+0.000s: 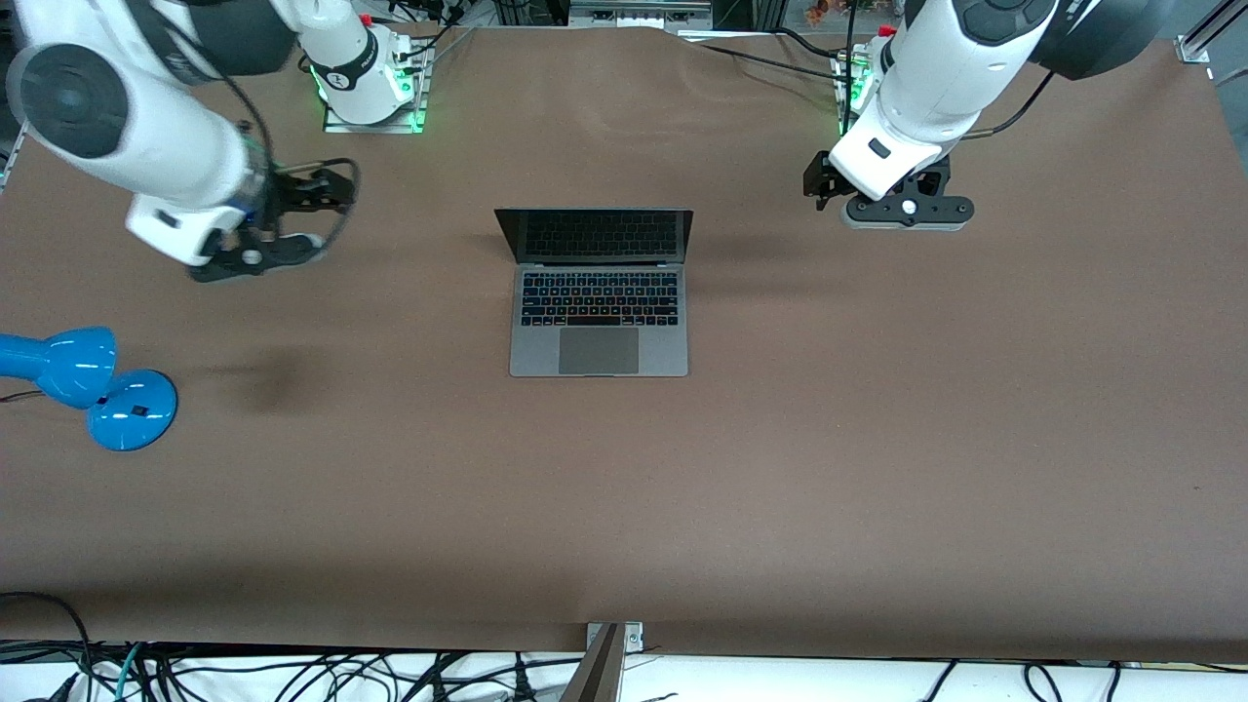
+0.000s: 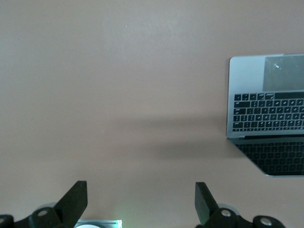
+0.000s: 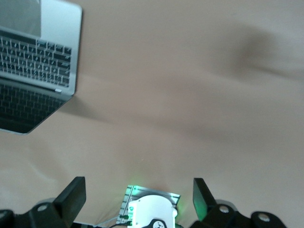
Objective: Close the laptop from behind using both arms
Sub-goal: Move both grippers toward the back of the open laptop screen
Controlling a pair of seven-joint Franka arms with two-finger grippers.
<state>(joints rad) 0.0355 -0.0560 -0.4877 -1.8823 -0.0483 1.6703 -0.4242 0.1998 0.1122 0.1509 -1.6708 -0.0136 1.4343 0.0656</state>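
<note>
I expect the dark screen (image 1: 599,236) to swing closed and the flat-lying keyboard base to stay in place when I push, because a hinge (image 1: 600,265) joins the two.
The grey-silver laptop (image 1: 599,292) stands open in the middle of the brown table, black keys and grey trackpad toward the front camera, dark screen raised and leaning back. It also shows in the left wrist view (image 2: 266,114) and in the right wrist view (image 3: 33,61). My left gripper (image 1: 907,210) hangs over bare table toward the left arm's end, well clear of the laptop; its fingers (image 2: 76,202) are spread wide with nothing between them. My right gripper (image 1: 255,255) hangs over bare table toward the right arm's end, its fingers (image 3: 73,194) also spread wide and empty.
A blue desk lamp (image 1: 97,385) lies at the right arm's end of the table, nearer the front camera than the right gripper. The arm bases (image 1: 370,93) glow green at the table's back edge. Cables run along the front edge.
</note>
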